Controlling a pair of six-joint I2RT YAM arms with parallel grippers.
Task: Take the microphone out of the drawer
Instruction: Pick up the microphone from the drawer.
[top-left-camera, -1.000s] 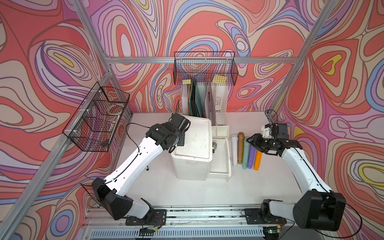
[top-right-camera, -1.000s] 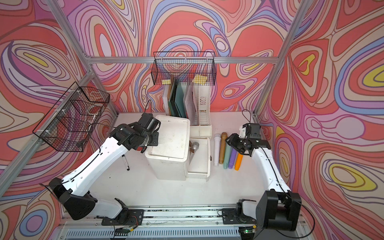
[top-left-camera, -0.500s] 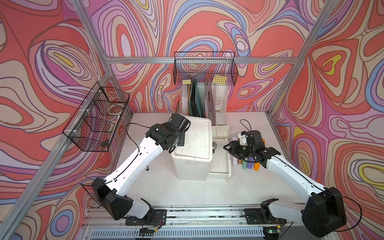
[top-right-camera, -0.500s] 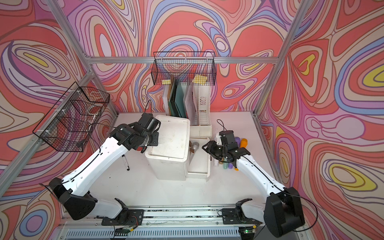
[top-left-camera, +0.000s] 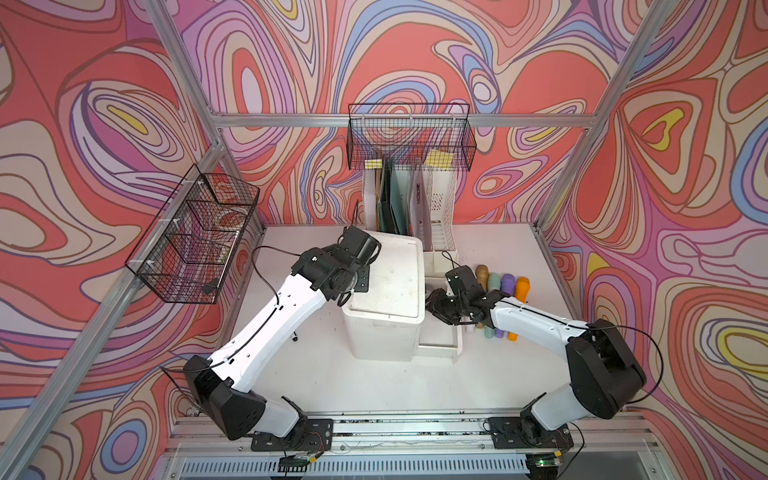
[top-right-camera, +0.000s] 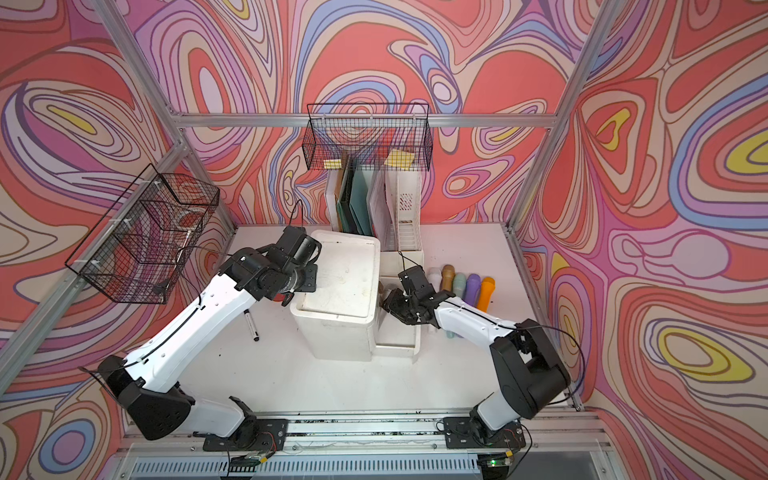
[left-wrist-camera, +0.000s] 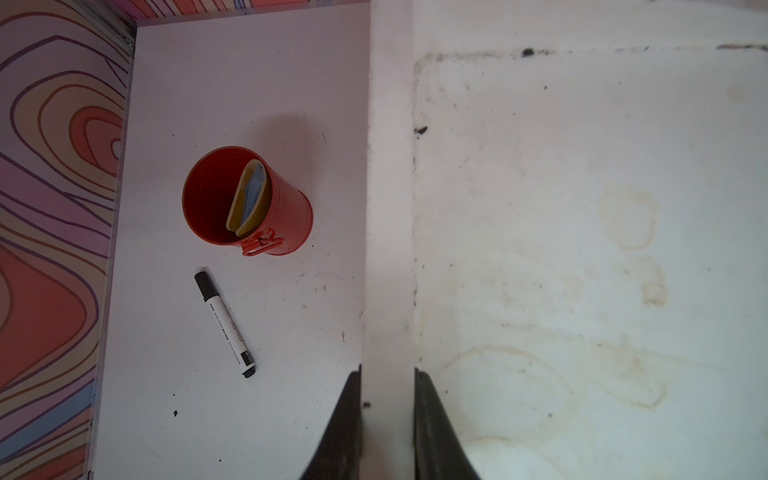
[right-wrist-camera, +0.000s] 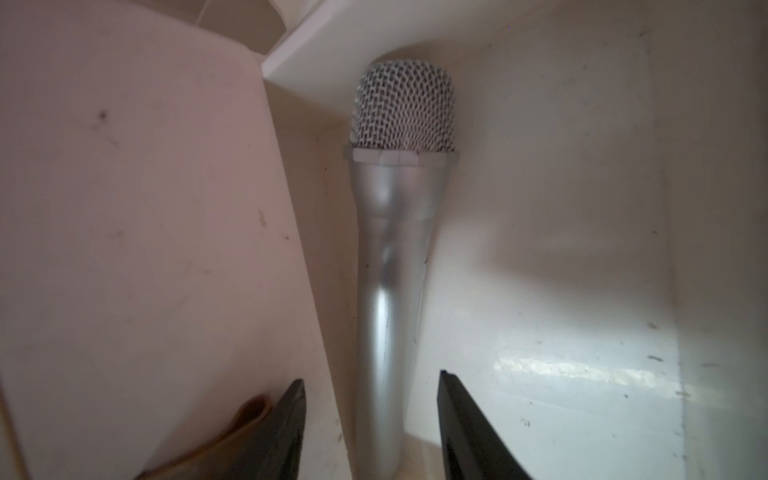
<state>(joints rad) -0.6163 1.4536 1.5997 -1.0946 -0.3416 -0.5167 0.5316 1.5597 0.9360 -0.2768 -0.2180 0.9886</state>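
Note:
The robot's right gripper has its open fingers on both sides of the microphone's handle (right-wrist-camera: 380, 344), so it should keep reaching down along the microphone until it can close just below the microphone's mesh head (right-wrist-camera: 398, 192).
A silver microphone (right-wrist-camera: 390, 270) with a mesh head lies in the pulled-out white drawer (top-left-camera: 440, 351), close to the wall of the white drawer unit (top-left-camera: 386, 286). My right gripper (right-wrist-camera: 370, 376) is still above the microphone, open, with the handle below and between its fingers and a gap on both sides. In both top views the right gripper (top-left-camera: 434, 305) (top-right-camera: 390, 305) covers the microphone. My left gripper (left-wrist-camera: 387, 370) is shut on the left rim of the unit's top, also seen in a top view (top-left-camera: 351, 286).
A row of coloured cylinders (top-left-camera: 507, 284) lies on the table right of the drawer. Left of the unit stand a red cup (left-wrist-camera: 245, 199) and a marker (left-wrist-camera: 224, 324). A file holder (top-left-camera: 415, 212) is behind the unit, with wire baskets (top-left-camera: 409, 137) (top-left-camera: 195, 232) on the walls.
My right arm has swung left from the row of cylinders to the drawer and come down over the microphone. The left arm has not moved.

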